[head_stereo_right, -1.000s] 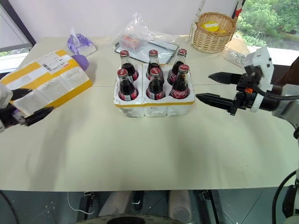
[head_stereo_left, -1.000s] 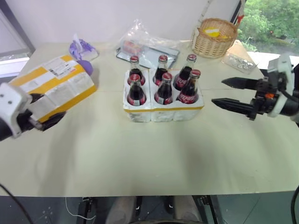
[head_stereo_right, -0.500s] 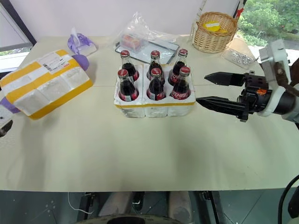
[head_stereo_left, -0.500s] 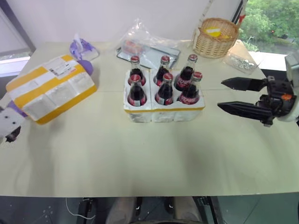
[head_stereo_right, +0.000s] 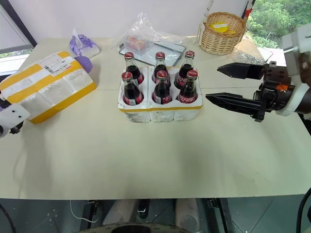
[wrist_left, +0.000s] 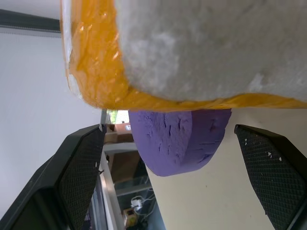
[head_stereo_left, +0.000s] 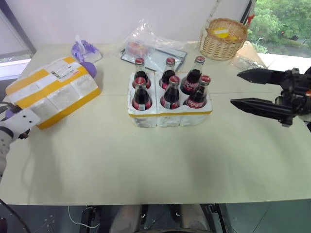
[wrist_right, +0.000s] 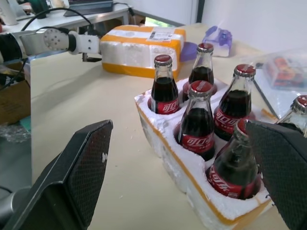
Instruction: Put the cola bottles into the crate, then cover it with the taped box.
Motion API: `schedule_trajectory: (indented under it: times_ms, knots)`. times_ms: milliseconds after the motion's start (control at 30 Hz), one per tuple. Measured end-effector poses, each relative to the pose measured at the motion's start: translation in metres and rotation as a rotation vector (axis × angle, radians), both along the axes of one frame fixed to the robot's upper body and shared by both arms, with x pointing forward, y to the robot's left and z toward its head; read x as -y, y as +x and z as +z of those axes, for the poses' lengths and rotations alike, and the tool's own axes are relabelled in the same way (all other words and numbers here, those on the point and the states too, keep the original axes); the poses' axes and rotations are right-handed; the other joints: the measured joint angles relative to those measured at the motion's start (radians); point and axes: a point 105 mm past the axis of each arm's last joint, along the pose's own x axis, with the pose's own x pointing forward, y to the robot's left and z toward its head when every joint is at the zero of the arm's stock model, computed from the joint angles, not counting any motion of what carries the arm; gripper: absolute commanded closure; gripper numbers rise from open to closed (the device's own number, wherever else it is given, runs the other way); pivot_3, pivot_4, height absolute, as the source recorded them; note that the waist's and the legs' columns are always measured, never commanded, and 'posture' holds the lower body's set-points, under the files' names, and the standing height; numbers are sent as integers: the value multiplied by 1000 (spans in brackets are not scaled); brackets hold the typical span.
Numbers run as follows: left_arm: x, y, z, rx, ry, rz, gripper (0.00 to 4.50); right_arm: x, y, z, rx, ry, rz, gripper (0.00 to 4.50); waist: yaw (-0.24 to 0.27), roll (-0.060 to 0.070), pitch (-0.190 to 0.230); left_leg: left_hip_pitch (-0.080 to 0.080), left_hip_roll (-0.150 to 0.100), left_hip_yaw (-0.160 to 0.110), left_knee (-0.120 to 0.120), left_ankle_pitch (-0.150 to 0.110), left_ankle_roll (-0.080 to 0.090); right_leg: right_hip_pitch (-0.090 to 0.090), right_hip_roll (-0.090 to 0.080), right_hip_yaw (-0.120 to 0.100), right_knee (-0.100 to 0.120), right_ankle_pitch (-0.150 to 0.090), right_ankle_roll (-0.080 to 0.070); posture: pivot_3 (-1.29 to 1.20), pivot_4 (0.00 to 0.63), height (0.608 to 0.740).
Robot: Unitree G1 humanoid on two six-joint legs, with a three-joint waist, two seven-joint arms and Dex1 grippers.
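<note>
Next, I grab the box's purple end [wrist_left: 180,142] with my left gripper and lift it over the bottles, because the taped box [head_stereo_left: 56,88] is across the crate from my right gripper.
Six cola bottles [head_stereo_left: 170,90] with red caps stand upright in the holes of the white crate [head_stereo_left: 170,116] at the table's middle. At the left lies the taped box [head_stereo_left: 51,92], white foam with yellow bands, its label facing up. Its far end rests by a purple object [head_stereo_left: 90,70]. My left gripper [wrist_left: 168,129] is open at the box's near-left end, and in its wrist view the box's edge and the purple object show between the fingers [wrist_left: 81,167]. My right gripper [head_stereo_left: 234,88] hangs open to the right of the crate, pointing at it, holding nothing.
A wicker basket [head_stereo_left: 223,39] stands at the back right, with a clear blister tray [head_stereo_left: 249,62] beside it. A plastic bag on a flat tray [head_stereo_left: 150,48] lies behind the crate. A purple tissue pack [head_stereo_left: 85,50] sits at the back left.
My left arm has swung out leftward and down off the taped box's near end, with its wrist rolled. My right gripper has drawn back to the right and risen a little. The box and crate stayed put.
</note>
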Motion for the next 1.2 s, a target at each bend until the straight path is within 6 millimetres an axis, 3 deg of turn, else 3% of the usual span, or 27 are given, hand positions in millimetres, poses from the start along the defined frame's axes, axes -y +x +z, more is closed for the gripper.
schedule_trajectory:
  times_ms: [400,500,700,900,1067,1200]
  knots:
    - [-6,24,-12,-2,88,47,0,-8,-9,6,-2,3,34,16,0,-2,-1,0,0,0,1,1,2,0,0,0,2,0,0,0,150,740]
    - [-5,28,-11,10,87,37,904,-8,-9,6,-3,6,35,0,0,-2,-1,0,0,0,1,1,2,0,0,0,3,0,0,0,150,740]
    - [-1,34,-4,48,88,19,3886,-8,-8,6,1,9,25,0,0,-2,-1,0,0,0,1,1,2,0,0,0,3,0,0,0,150,740]
    - [-1,35,3,59,99,14,3886,-6,-7,6,-11,20,24,0,0,-3,-2,0,0,0,2,2,2,0,0,0,3,0,0,0,150,740]
    - [7,43,40,151,114,-29,3886,2,-1,1,-21,-3,-16,0,0,-7,-2,0,0,0,2,1,2,0,0,0,3,0,0,0,150,740]
    - [36,53,109,338,100,-128,3886,9,4,-1,-19,-7,-43,0,3,-9,-1,-2,0,0,3,2,2,-1,0,0,3,0,0,0,150,740]
